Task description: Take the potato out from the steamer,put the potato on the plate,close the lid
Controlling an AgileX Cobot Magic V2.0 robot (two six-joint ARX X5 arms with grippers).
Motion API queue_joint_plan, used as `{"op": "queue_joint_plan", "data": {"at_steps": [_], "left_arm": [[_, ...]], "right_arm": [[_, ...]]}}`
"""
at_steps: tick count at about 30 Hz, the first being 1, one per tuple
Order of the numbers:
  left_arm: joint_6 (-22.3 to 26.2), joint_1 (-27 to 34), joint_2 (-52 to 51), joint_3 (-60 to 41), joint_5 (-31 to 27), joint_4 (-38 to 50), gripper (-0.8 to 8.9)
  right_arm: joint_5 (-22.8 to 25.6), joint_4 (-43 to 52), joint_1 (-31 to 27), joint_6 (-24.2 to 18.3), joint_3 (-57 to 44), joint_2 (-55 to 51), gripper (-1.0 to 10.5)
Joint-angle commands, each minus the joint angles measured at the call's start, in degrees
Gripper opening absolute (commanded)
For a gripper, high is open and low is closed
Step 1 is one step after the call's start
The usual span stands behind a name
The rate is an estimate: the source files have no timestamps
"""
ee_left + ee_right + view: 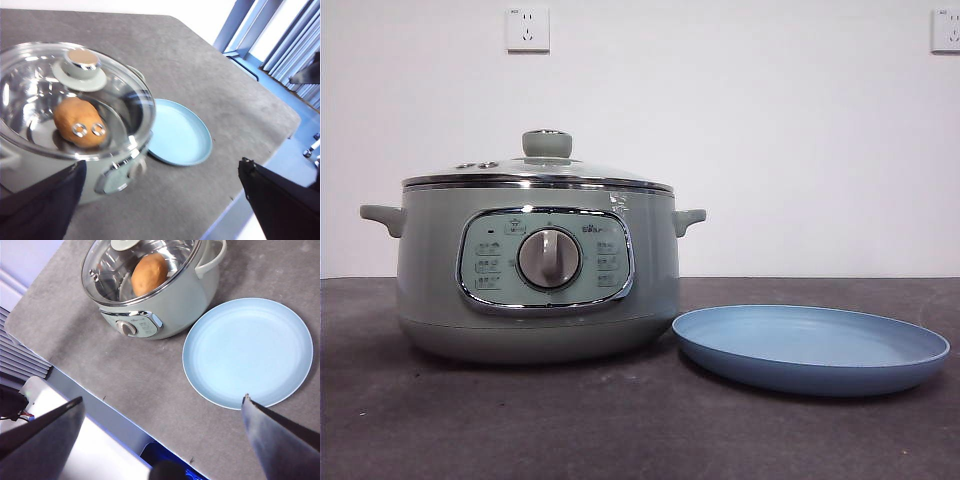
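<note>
The light blue plate has a raised rim (810,366) and the brown-orange potato (149,274) is oblong, so it should settle lengthwise and stay in place when I set it down.
The pale green steamer (535,275) stands at the left of the table with its glass lid (540,170) shut on it. Through the lid, the brown-orange potato (80,122) lies inside the pot; it also shows in the right wrist view (149,274). The light blue plate (810,345) lies empty just right of the steamer. My left gripper (160,200) is open and empty, high above the table near the steamer (75,125). My right gripper (162,435) is open and empty, high above the table's front edge near the plate (247,352). Neither arm shows in the front view.
The dark grey table (620,430) ends at a front edge seen in the right wrist view (100,405). A white wall with two sockets (527,30) stands behind. A metal frame (235,25) stands beyond the table's right end.
</note>
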Motion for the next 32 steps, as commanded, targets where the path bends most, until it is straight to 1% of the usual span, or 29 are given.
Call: {"op": "queue_joint_plan", "data": {"at_steps": [1, 7, 13, 17, 23, 26, 28, 32], "left_arm": [[-0.5, -0.9, 3.4, 1.5, -0.6, 2.7, 6.72], [0.0, -4.8, 13.5, 7.1, -6.1, 8.5, 6.68], [3.8, -10.3, 26.4, 15.4, -12.9, 10.9, 6.68], [6.3, -13.8, 34.9, 21.4, -17.7, 11.3, 6.68], [8.7, -17.9, 45.8, 28.9, -22.9, 11.3, 6.67], [10.1, -19.3, 50.1, 31.1, -25.0, 11.3, 6.68], [10.2, -20.0, 52.6, 32.1, -25.8, 11.4, 6.68], [11.6, -21.1, 56.4, 32.7, -27.9, 11.3, 6.68]], "right_arm": [[-0.1, 0.2, 0.1, 0.1, 0.0, 0.4, 6.0], [-0.1, 0.3, 0.1, 0.1, 0.0, 1.7, 6.0], [0.0, 0.6, 0.1, 0.1, 0.0, 2.8, 6.0], [0.0, 0.6, 0.1, 0.1, 0.0, 3.3, 6.0], [0.0, 0.6, 0.1, 0.1, 0.0, 3.6, 6.0], [0.0, 0.6, 0.1, 0.1, 0.0, 3.6, 6.0], [0.0, 0.6, 0.1, 0.1, 0.0, 3.6, 6.0], [0.0, 0.6, 0.1, 0.1, 0.0, 3.6, 6.0]]}}
